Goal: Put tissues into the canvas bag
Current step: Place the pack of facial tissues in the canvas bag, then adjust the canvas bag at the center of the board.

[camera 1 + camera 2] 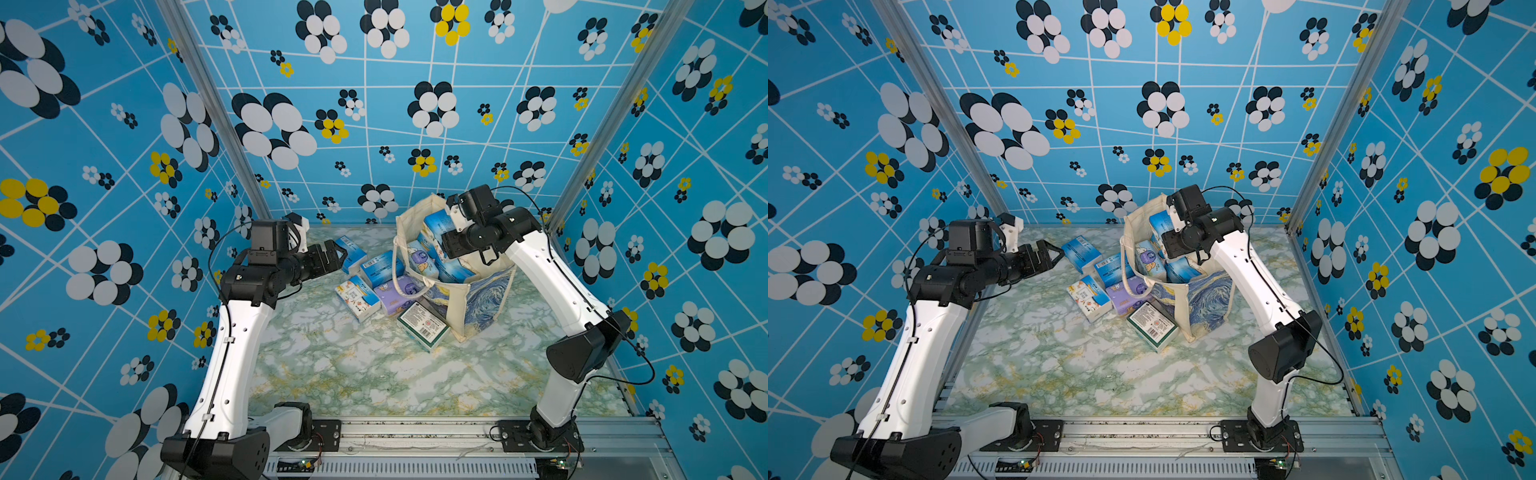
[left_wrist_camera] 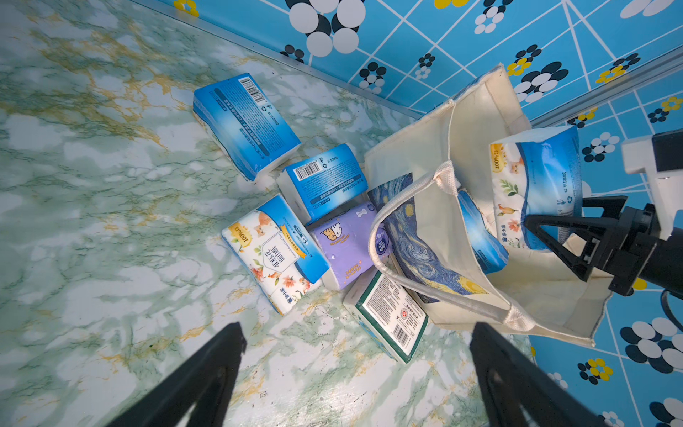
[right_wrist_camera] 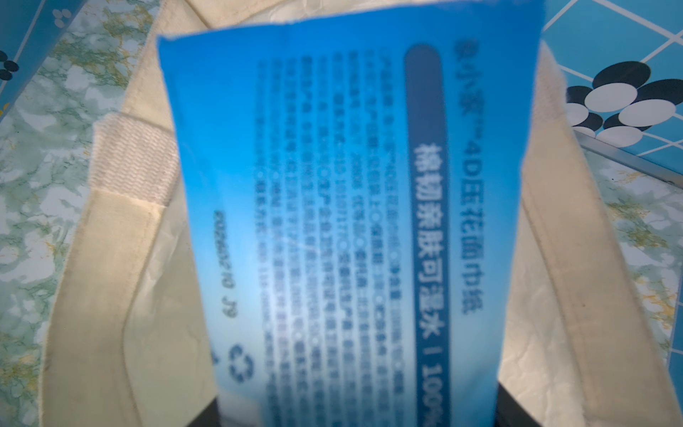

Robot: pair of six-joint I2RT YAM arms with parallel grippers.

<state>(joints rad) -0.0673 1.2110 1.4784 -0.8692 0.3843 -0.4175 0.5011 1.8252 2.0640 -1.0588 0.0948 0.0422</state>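
The canvas bag (image 1: 432,254) stands crooked on the table. My left gripper and my right gripper should turn the bag (image 1: 408,212) straight, once the blue pack is inside.
The canvas bag (image 1: 486,299) stands open at the back right, several tissues (image 1: 419,259) inside it. My right gripper (image 3: 356,414) reaches into its mouth, jaws against the sides of an upright blue pack (image 3: 351,203), which also shows in the left wrist view (image 2: 536,177). On the table left of the bag lie two blue packs (image 1: 348,249) (image 1: 380,266), a white floral one (image 1: 357,297), a lilac one (image 1: 395,297) and a green-white one (image 1: 424,326). My left gripper (image 1: 338,255) hovers open beside the far blue pack, nothing between its fingers (image 2: 221,355).
The bag's loop handle (image 2: 384,222) droops over the lilac pack. Blue flower-patterned walls (image 1: 124,208) close in the left, back and right sides. Marbled green tabletop (image 1: 353,374) stretches toward the front metal rail (image 1: 415,432).
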